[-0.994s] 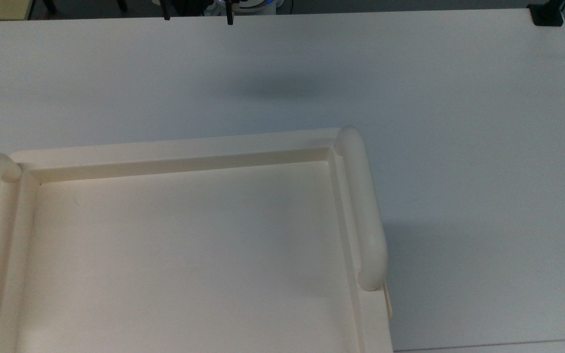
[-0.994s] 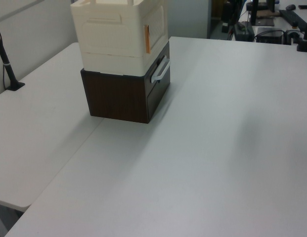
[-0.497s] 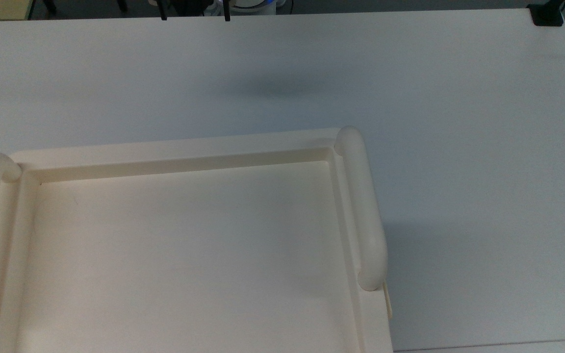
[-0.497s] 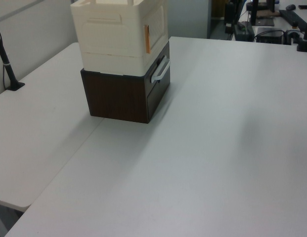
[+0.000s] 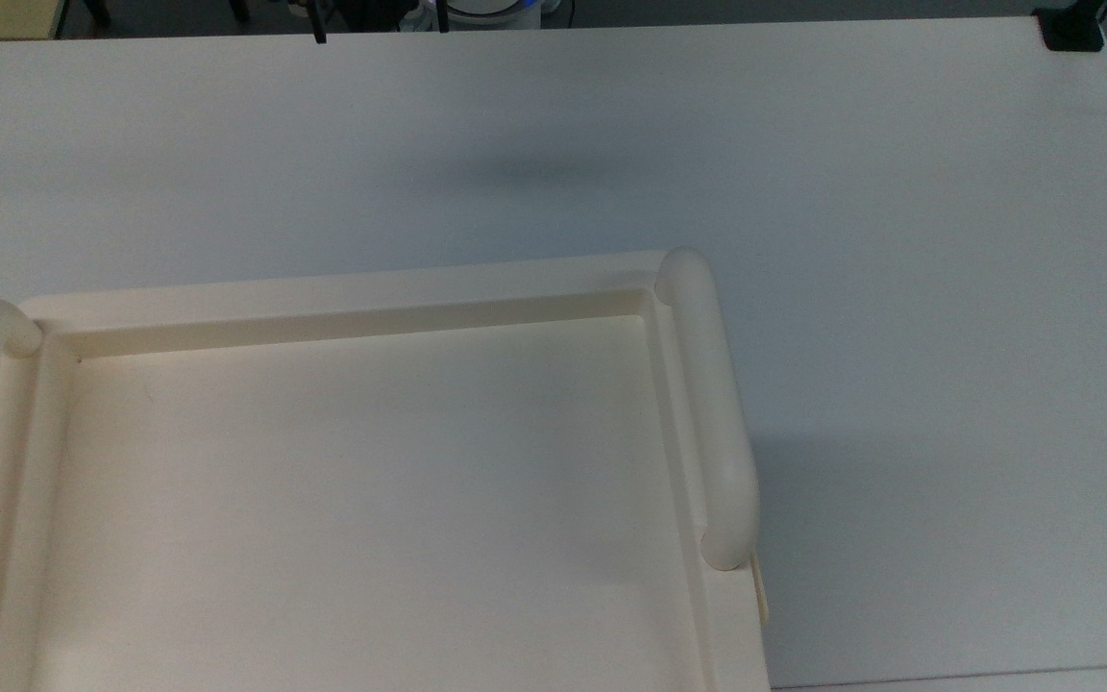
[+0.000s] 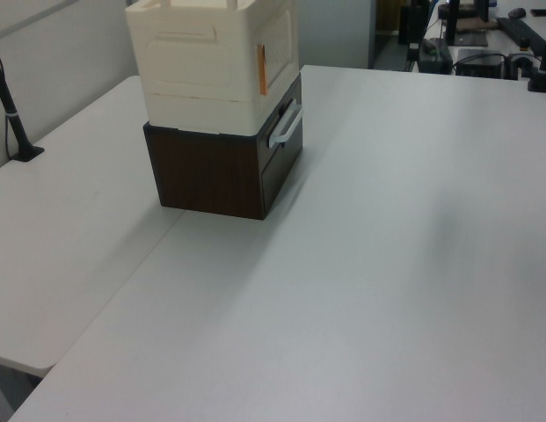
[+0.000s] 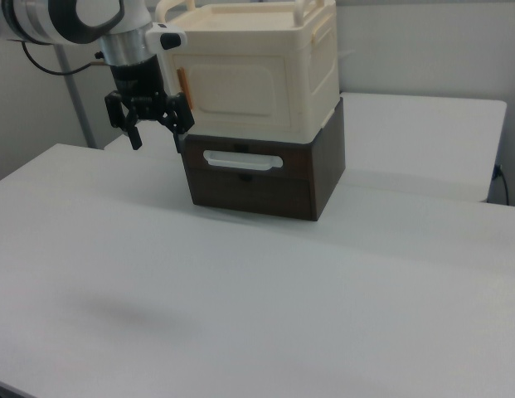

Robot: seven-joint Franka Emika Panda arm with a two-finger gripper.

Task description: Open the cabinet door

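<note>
My gripper is going to pull, and the door will swing wide about its far edge, because the orange piece stands upright at the cabinet door's near edge.
The cream cabinet stands on a dark brown drawer box. In the right view the cabinet door is the flat panelled front, with a thin orange strip along its left edge. The left view has the door facing right, with the same orange strip. My gripper hangs open and holds nothing, in front of the door's left edge and apart from it. At the top edge of the top view, the gripper is seen as two dark fingers.
The brown box has a white drawer handle. From above I see the cabinet's recessed top and its tubular side handles. White table spreads in front. A black clamp sits at a corner, and a black post at the left view's left.
In the top view the right finger has drawn back slightly towards the top edge, and the shadow on the table has shifted slightly left. The cabinet has not moved.
</note>
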